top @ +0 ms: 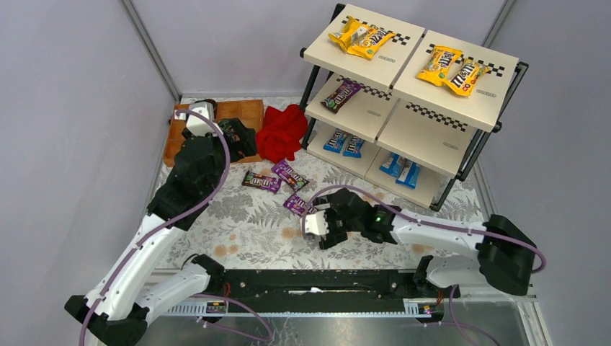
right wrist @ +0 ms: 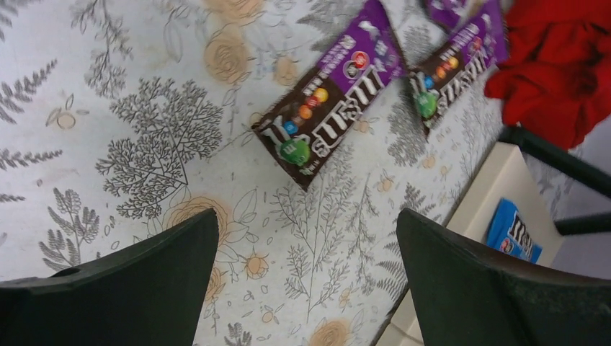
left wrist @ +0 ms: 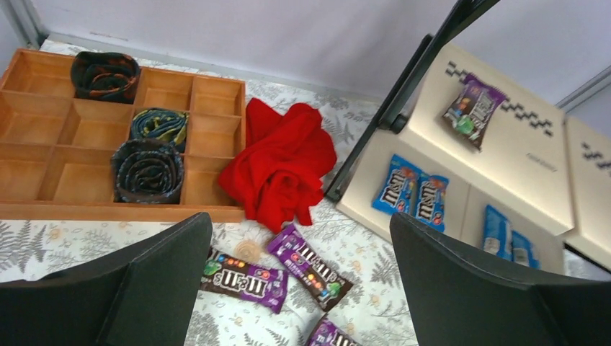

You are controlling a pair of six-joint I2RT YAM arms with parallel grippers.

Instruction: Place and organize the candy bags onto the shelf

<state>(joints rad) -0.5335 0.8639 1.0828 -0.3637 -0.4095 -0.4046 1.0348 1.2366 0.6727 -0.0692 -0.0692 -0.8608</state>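
The nearest purple-and-brown bag (top: 297,205) lies straight and has a flat brown end (right wrist: 286,158), so it will tip onto its edge and stay straight when I pick it up.
The shelf (top: 425,137) stands at the back right. Several yellow candy bags (top: 439,66) lie on its top tier, one purple bag (top: 341,95) on the middle tier and several blue bags (top: 343,143) on the bottom tier. Three purple-and-brown bags lie on the table: one (top: 261,182), a second (top: 290,174) and a third (top: 299,205). My left gripper (top: 240,137) is open and empty, held above the tray's right end, looking down at these bags (left wrist: 243,274). My right gripper (top: 317,225) is open and empty, low over the table just short of the third bag (right wrist: 331,108).
A brown compartment tray (top: 248,112) with rolled ties sits at the back left. A red cloth (top: 282,132) lies between the tray and the shelf's left legs (left wrist: 375,137). Grey walls enclose the floral tablecloth.
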